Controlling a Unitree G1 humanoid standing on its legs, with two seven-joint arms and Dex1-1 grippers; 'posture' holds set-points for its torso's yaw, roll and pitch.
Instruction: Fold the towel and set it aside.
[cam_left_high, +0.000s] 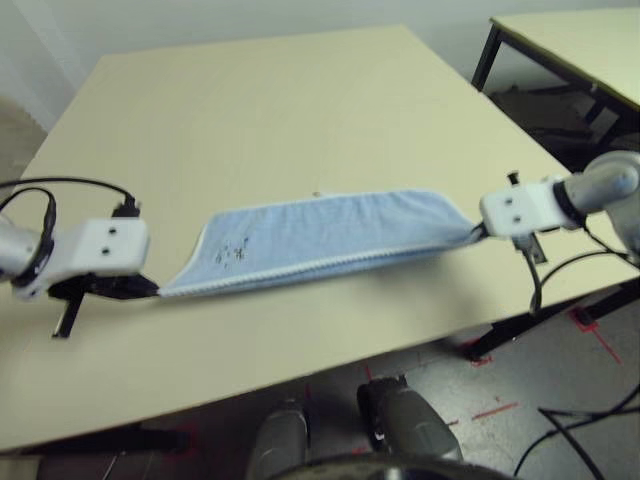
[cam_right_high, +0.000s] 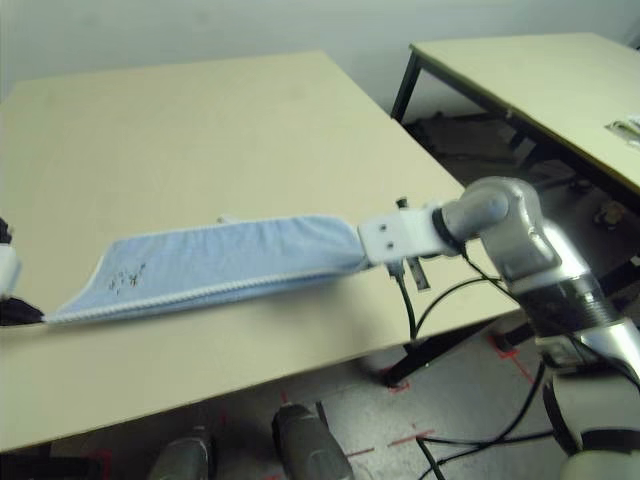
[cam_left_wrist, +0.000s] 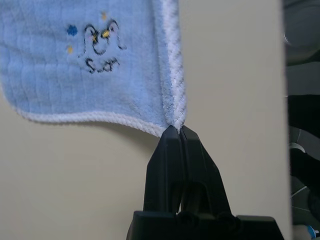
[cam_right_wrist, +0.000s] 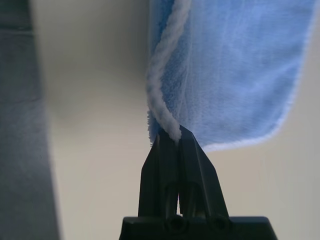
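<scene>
Next, my right gripper lays the towel's near edge flat along the table's front (cam_left_high: 330, 328), opens, and takes the towel's corners before folding, because the towel's edging (cam_right_wrist: 159, 95) curls at this gripper.
The light-blue towel (cam_left_high: 320, 240) is stretched taut between my two grippers over the near part of the table, in a single layer with white edging along its near side. Its swan logo (cam_left_wrist: 100, 42) sits near the left end. My left gripper (cam_left_wrist: 175, 131) is shut on the towel's left corner, pinching the white edging. At the other end, my right gripper (cam_right_wrist: 171, 131) is shut on the right corner, edging caught between the black fingertips. In the left eye view the left gripper (cam_left_high: 150, 288) is at the left, the right gripper (cam_left_high: 478, 232) at the right.
The beige table (cam_left_high: 270, 110) stretches wide and bare beyond the towel. A second table (cam_right_high: 540, 70) stands at the back right, with clutter on the floor beneath it. Black cables (cam_right_high: 450, 300) hang off my right arm past the table's right edge.
</scene>
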